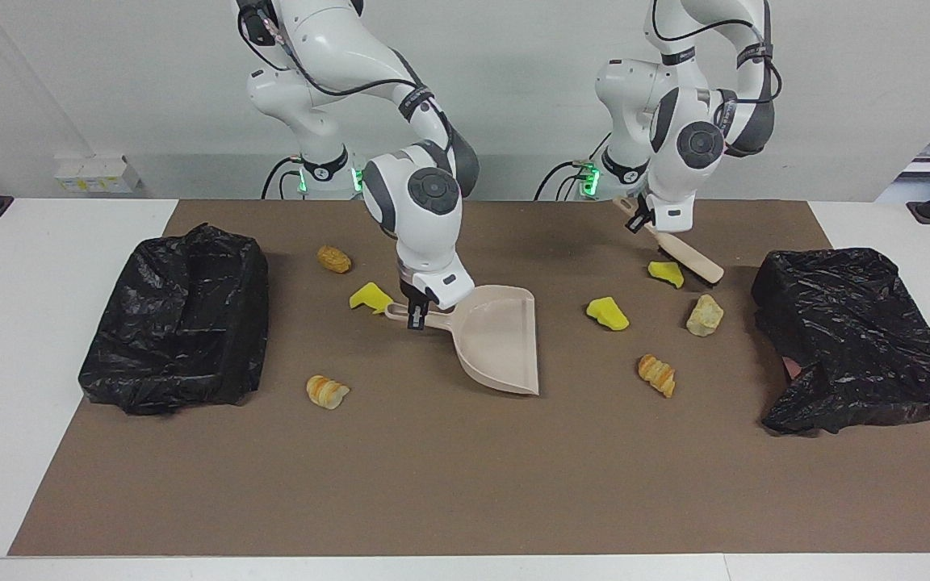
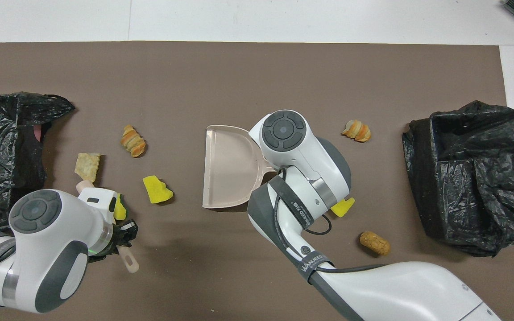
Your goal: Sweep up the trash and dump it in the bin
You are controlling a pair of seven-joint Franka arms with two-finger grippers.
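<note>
The brush stands behind the near yellow wedges (image 2: pixel 119 208) and faces the dustpan's opening (image 2: pixel 231 168), so the robot's left gripper should reverse and sweep the wedges into the dustpan before the tan lump.
My right gripper (image 1: pixel 414 316) is shut on the handle of the beige dustpan (image 1: pixel 501 339) (image 2: pixel 228 167) mid-mat, its mouth facing the left arm's end. My left gripper (image 1: pixel 641 219) is shut on the brush (image 1: pixel 695 262), whose bristles stand beside a yellow wedge (image 1: pixel 664 273) (image 2: pixel 119 209). More trash lies near: a yellow wedge (image 1: pixel 606 313) (image 2: pixel 156 191), a tan lump (image 1: pixel 705 315) (image 2: pixel 87 166) and a pastry (image 1: pixel 656 375) (image 2: pixel 133 141). Beside the dustpan's handle lie a yellow wedge (image 1: pixel 370 297), a tan lump (image 1: pixel 334 259) and a pastry (image 1: pixel 327 391).
Two bins lined with black bags stand at the mat's ends: one (image 1: pixel 178 323) (image 2: pixel 471 178) at the right arm's end, one (image 1: pixel 860 339) (image 2: pixel 7 147) at the left arm's end. The brown mat (image 1: pixel 465 484) covers the white table.
</note>
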